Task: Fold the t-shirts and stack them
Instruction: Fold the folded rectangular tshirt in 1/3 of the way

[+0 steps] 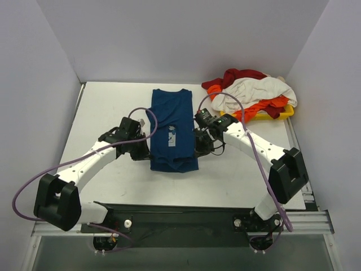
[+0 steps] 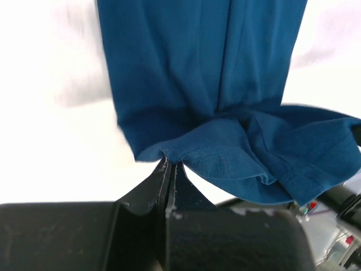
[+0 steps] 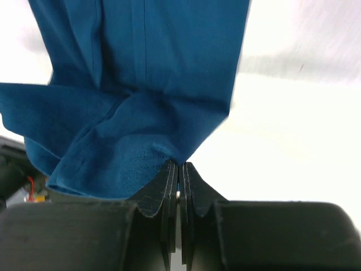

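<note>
My grippers are holding both near hem corners [image 1: 154, 160] level across the t-shirt. My left gripper should now move the hem away until it covers the pale print [image 1: 171, 136].
The dark blue t-shirt [image 1: 172, 130] lies lengthwise in the middle of the table, sides folded in, with a pale square print showing. My left gripper [image 1: 145, 151] is shut on its near left hem corner, seen in the left wrist view [image 2: 171, 162] with the blue cloth [image 2: 203, 84] stretching away. My right gripper [image 1: 198, 148] is shut on the near right hem corner, as the right wrist view [image 3: 179, 164] shows with the cloth [image 3: 141, 73] above it. The near hem is lifted and bunched between the two grippers.
A pile of dark red [image 1: 240, 76], white [image 1: 256, 90] and orange [image 1: 256, 108] shirts lies on a yellow tray [image 1: 285, 112] at the back right. White walls enclose the table on three sides.
</note>
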You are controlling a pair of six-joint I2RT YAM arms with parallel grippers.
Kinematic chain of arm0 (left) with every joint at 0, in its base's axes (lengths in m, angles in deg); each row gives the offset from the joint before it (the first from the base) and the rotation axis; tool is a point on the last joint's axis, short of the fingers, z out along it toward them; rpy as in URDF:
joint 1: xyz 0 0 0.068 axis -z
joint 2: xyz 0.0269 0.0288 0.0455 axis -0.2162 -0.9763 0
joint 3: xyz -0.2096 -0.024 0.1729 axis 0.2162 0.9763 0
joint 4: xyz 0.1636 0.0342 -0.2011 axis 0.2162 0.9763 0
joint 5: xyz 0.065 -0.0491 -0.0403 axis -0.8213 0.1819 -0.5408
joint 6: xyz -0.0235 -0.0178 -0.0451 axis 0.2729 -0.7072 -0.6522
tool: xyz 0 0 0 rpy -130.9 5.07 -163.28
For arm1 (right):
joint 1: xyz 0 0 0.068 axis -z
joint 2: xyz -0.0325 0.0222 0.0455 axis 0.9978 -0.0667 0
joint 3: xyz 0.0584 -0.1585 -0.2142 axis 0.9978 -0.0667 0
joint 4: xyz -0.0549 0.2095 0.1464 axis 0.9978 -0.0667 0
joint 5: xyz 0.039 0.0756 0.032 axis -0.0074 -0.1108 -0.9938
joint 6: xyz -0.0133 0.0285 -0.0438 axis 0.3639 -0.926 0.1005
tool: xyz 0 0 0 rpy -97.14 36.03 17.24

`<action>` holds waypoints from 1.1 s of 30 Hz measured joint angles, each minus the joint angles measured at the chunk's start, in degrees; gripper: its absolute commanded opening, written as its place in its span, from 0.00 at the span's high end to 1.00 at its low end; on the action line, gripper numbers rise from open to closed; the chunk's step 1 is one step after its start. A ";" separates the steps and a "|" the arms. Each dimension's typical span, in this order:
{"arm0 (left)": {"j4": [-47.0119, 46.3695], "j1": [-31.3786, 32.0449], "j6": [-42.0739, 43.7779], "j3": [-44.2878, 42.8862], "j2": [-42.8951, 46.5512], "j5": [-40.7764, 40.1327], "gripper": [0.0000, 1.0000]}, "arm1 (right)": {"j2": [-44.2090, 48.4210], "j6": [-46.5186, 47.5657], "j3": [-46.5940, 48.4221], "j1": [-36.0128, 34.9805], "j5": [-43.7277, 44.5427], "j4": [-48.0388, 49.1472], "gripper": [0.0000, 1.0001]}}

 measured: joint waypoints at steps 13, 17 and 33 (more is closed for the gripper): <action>-10.29 -7.50 3.19 -14.40 -19.10 3.26 1.00 | -18.27 5.11 20.24 7.17 2.49 0.17 1.00; -11.02 -9.97 3.72 -18.40 -24.15 4.09 1.00 | -24.35 6.27 26.62 9.33 2.16 0.24 1.00; -12.90 -14.38 4.11 -30.69 -39.26 8.13 1.00 | -40.87 8.63 45.59 13.90 -2.91 0.04 1.00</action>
